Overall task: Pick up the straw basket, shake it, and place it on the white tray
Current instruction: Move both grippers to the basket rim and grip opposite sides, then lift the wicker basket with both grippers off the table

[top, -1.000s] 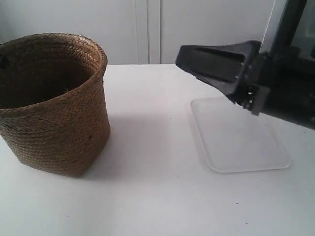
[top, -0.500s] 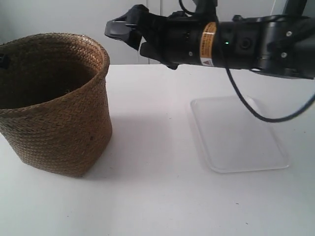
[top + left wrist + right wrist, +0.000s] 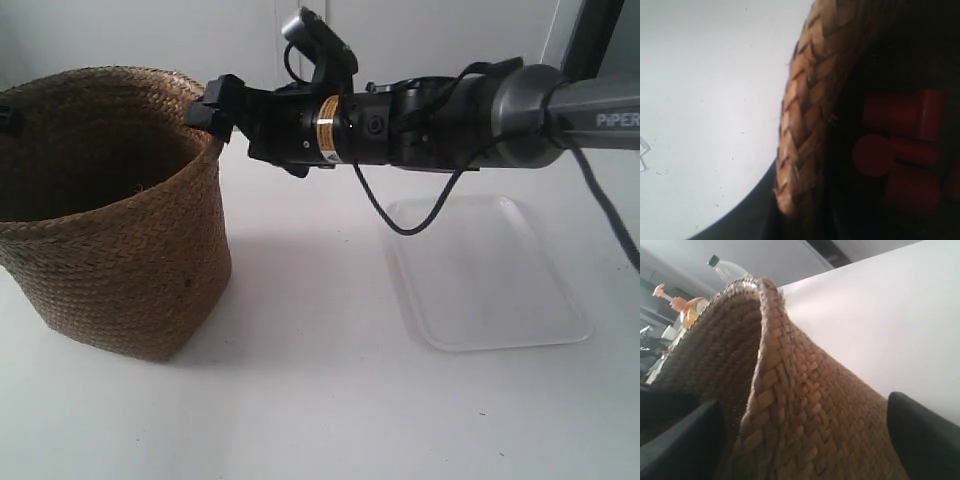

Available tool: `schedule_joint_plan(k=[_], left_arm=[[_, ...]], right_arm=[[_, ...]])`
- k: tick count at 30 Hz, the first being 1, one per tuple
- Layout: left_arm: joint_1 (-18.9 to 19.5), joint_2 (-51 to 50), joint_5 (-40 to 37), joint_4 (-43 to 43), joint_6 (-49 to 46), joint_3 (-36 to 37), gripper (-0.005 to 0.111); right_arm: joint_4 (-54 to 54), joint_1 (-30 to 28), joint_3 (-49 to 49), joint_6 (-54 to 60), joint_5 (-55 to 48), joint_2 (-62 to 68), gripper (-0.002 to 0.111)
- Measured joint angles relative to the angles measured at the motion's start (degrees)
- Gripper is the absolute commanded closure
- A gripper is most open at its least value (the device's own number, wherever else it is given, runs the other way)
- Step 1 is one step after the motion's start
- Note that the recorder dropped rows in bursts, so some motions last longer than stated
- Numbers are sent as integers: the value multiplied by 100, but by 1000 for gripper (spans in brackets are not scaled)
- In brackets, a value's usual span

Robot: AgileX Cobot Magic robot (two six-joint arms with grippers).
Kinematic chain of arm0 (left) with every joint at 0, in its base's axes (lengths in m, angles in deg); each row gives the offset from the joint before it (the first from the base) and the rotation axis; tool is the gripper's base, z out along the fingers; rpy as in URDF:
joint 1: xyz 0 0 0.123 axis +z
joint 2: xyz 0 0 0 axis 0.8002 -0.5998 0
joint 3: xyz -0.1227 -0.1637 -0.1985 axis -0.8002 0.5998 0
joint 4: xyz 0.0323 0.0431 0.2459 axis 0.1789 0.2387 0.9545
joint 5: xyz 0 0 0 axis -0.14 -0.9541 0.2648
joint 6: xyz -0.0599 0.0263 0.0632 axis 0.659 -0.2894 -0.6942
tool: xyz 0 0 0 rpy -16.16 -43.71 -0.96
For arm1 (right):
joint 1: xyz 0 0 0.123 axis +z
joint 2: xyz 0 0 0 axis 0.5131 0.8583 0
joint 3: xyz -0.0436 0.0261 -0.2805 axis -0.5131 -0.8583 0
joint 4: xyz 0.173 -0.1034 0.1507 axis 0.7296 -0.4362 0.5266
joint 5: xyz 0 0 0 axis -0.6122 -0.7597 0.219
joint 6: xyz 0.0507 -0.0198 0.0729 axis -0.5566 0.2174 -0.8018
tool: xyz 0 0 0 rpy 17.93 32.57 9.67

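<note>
The straw basket's opposite rim (image 3: pixel 801 175) is pinched by my left gripper alone, so my right gripper should close its open fingers on the basket's near rim (image 3: pixel 208 162) before both grippers lift the basket.
The straw basket (image 3: pixel 120 240) stands on the white table at the exterior view's left, upright and dark inside. The white tray (image 3: pixel 500 335) lies flat to its right, with nothing on it. My right gripper (image 3: pixel 214 106) reaches across from the right and straddles the basket's near rim. In the right wrist view its fingers (image 3: pixel 682 440) stand wide apart, open, with the braided rim (image 3: pixel 771 360) between them. My left gripper (image 3: pixel 6 120) sits on the opposite rim at the picture's edge. In the left wrist view the rim (image 3: pixel 802 130) runs down into the left gripper (image 3: pixel 805 220), which pinches it.
Several red cylinders (image 3: pixel 900 145) lie in the bottom of the basket. Beyond the table, the right wrist view shows a clear bottle (image 3: pixel 727 270) and an orange object (image 3: pixel 682 307). A cable hangs from the right arm (image 3: pixel 470 110) above the tray.
The arm at the exterior view's right swung from above the tray across to the basket's rim. The basket shifted slightly towards the tray.
</note>
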Motion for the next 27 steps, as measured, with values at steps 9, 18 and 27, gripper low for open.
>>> schedule_joint_plan(k=[9, 18, 27], left_arm=[[0, 0, 30, -344, -288, 0, 107], [-135, 886, 1411, -2215, -1346, 1214, 107], [-1775, 3428, 4009, -4302, -3124, 3950, 107]], right_arm=[[-473, 195, 314, -116, 100, 163, 107], [-1951, 161, 285, -579, 157, -1, 108], [-3041, 98, -759, -748, -119, -1473, 108]])
